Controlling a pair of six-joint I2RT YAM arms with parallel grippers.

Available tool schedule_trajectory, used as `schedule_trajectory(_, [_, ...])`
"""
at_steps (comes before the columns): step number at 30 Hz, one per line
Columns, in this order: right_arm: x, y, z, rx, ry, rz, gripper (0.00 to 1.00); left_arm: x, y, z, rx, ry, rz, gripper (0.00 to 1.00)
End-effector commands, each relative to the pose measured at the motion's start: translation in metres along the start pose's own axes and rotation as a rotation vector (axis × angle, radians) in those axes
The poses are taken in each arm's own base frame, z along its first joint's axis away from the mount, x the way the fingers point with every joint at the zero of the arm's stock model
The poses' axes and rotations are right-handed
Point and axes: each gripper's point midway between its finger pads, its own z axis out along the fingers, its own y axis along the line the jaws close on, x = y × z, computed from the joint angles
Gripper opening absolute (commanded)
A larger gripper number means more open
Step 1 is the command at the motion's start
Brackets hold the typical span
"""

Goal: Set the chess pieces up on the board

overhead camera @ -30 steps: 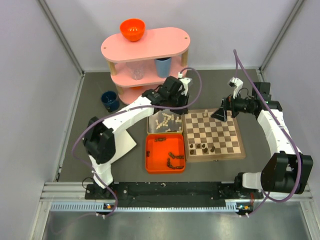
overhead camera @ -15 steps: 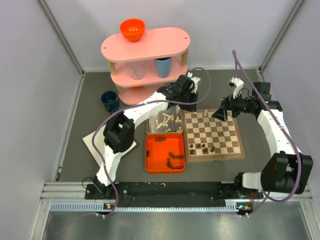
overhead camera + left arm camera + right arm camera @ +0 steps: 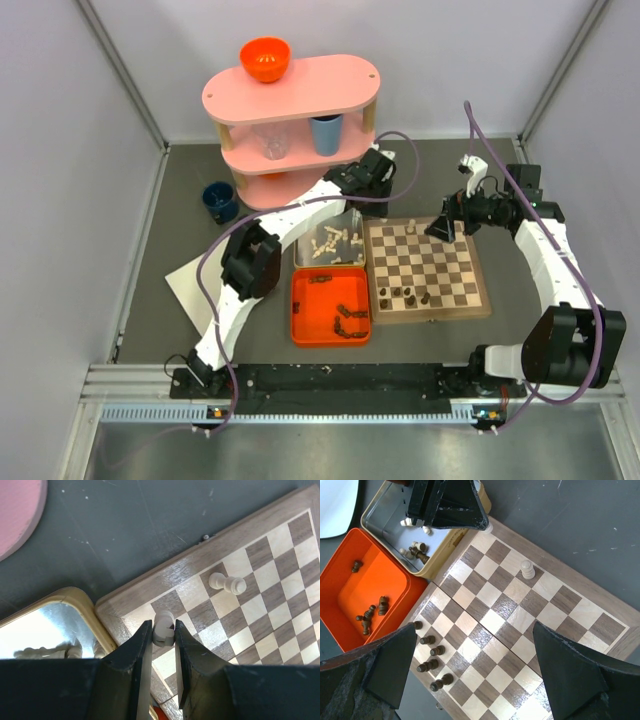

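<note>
The cream piece [image 3: 163, 621] hangs base down near the empty dark square [image 3: 168, 603] by the board's far corner. My left gripper should keep lowering it until its base stands there.
The board [image 3: 428, 266] lies right of centre on the table. My left gripper [image 3: 163, 631] is shut on a cream chess piece [image 3: 163, 625] and holds it over the board's far left corner [image 3: 150, 611]. One cream piece [image 3: 226, 583] stands on the far row; it also shows in the right wrist view [image 3: 527, 569]. Several dark pieces [image 3: 431, 654] stand along the board's near left edge. My right gripper [image 3: 475, 627] is open and empty, above the far part of the board [image 3: 520, 630]; in the top view the right gripper [image 3: 441, 228] is at the far edge.
A silver tin [image 3: 328, 240] with cream pieces and an orange tray [image 3: 330, 305] with dark pieces sit left of the board. A pink shelf [image 3: 290, 95] with an orange bowl, a glass and a blue cup stands behind. A dark blue cup [image 3: 219, 201] and a white sheet [image 3: 190, 280] are at the left.
My left arm has swung right, from over the tin to the board's far left corner. The right arm has not moved.
</note>
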Motion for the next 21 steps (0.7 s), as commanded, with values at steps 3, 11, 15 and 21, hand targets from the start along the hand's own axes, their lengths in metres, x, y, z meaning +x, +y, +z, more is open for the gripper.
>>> schedule_trajectory(3, [-0.015, -0.002, -0.006, 0.021, -0.043, -0.048, 0.99, -0.012, 0.003, 0.000, -0.073, -0.041, -0.042, 0.00])
schedule_trajectory(11, [-0.015, -0.002, -0.006, 0.022, -0.042, -0.047, 0.99, -0.009, -0.001, 0.008, -0.076, -0.031, -0.035, 0.00])
schedule_trajectory(15, [-0.015, -0.002, -0.006, 0.022, -0.042, -0.047, 0.99, -0.007, -0.001, 0.011, -0.087, -0.026, -0.032, 0.00])
schedule_trajectory(21, [-0.015, -0.002, -0.006, 0.022, -0.043, -0.048, 0.99, -0.003, -0.001, 0.016, -0.096, -0.019, -0.028, 0.00])
